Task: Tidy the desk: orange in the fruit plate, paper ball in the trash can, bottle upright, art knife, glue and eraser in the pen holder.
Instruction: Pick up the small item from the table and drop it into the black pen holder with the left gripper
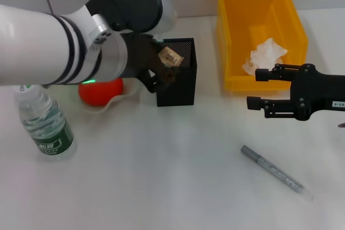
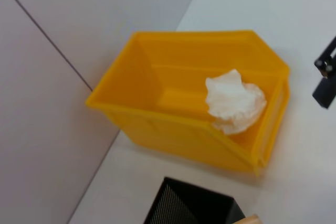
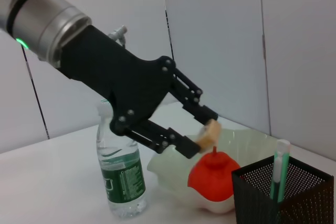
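Note:
The tan eraser (image 3: pixel 210 134) is higher than the pen holder's rim, so my left gripper goes on moving across before it lets go over the open space (image 1: pixel 184 50) next to the glue.
My left gripper (image 1: pixel 168 62) hangs just over the left rim of the black mesh pen holder (image 1: pixel 179 76) and is shut on a tan eraser (image 1: pixel 169 56). In the right wrist view the eraser (image 3: pixel 211 131) sits between the fingertips, above the orange (image 3: pixel 212 178). A green-and-white glue stick (image 3: pixel 278 171) stands in the pen holder (image 3: pixel 286 198). The orange (image 1: pixel 101 91) lies in the white fruit plate (image 1: pixel 110 104). The bottle (image 1: pixel 46 127) stands upright. The paper ball (image 1: pixel 265 56) is in the yellow trash can (image 1: pixel 294 22). A slim grey art knife (image 1: pixel 275 172) lies on the desk. My right gripper (image 1: pixel 259 88) hovers open.
The trash can (image 2: pixel 178 129) with the paper ball (image 2: pixel 233 102) stands against the back wall, right of the pen holder (image 2: pixel 191 208). The right gripper (image 2: pixel 326 74) hangs in front of the can. The bottle (image 3: pixel 122 174) stands left of the plate (image 3: pixel 247 141).

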{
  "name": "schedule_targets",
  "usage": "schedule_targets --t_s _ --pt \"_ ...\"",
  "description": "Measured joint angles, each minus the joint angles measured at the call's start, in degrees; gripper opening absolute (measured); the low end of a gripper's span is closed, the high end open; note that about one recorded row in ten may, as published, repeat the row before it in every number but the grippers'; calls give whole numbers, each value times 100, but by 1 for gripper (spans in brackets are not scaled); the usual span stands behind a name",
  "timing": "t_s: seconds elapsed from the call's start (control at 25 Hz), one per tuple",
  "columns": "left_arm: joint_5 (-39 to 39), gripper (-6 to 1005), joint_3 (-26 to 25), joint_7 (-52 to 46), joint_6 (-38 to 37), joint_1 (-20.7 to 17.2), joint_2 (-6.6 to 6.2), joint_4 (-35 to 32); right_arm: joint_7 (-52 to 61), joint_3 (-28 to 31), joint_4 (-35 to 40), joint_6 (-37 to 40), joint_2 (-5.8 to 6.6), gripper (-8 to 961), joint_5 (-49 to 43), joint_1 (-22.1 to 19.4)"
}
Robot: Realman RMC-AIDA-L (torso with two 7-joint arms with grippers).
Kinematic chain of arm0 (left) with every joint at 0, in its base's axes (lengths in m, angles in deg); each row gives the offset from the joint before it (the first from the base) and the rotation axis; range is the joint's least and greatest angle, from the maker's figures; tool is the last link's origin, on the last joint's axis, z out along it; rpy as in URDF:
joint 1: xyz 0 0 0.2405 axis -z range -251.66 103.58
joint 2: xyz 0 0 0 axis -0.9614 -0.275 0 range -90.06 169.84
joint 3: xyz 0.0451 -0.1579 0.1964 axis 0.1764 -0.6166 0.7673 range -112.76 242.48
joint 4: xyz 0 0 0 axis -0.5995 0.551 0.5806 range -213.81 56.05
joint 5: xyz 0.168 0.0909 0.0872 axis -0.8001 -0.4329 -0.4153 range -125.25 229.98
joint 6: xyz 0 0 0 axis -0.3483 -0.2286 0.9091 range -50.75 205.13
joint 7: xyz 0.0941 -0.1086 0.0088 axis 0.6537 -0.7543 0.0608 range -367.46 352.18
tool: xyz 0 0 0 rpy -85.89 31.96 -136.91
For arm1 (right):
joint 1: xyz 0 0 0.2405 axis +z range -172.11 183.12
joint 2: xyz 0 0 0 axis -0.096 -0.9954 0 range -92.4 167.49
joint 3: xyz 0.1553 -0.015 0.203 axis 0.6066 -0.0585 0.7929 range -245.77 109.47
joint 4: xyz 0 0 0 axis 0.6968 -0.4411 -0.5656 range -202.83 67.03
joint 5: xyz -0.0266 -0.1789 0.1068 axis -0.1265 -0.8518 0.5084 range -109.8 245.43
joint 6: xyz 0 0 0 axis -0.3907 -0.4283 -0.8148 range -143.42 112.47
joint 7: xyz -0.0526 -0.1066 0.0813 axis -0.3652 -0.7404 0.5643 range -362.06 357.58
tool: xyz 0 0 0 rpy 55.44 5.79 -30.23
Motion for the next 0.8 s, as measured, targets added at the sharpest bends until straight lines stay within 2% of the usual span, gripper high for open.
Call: schedule_targets --t_s 0.52,0.68,0.8 --pt "46 442 177 178 1682 293 19 1203 -5 38 -9 -15 -3 757 4 -46" --pt "51 442 223 183 1864 352 19 1387 14 42 -9 -15 1 757 7 -61" --pt "75 442 335 190 2343 461 23 1844 27 59 -9 -15 2 757 13 -75"
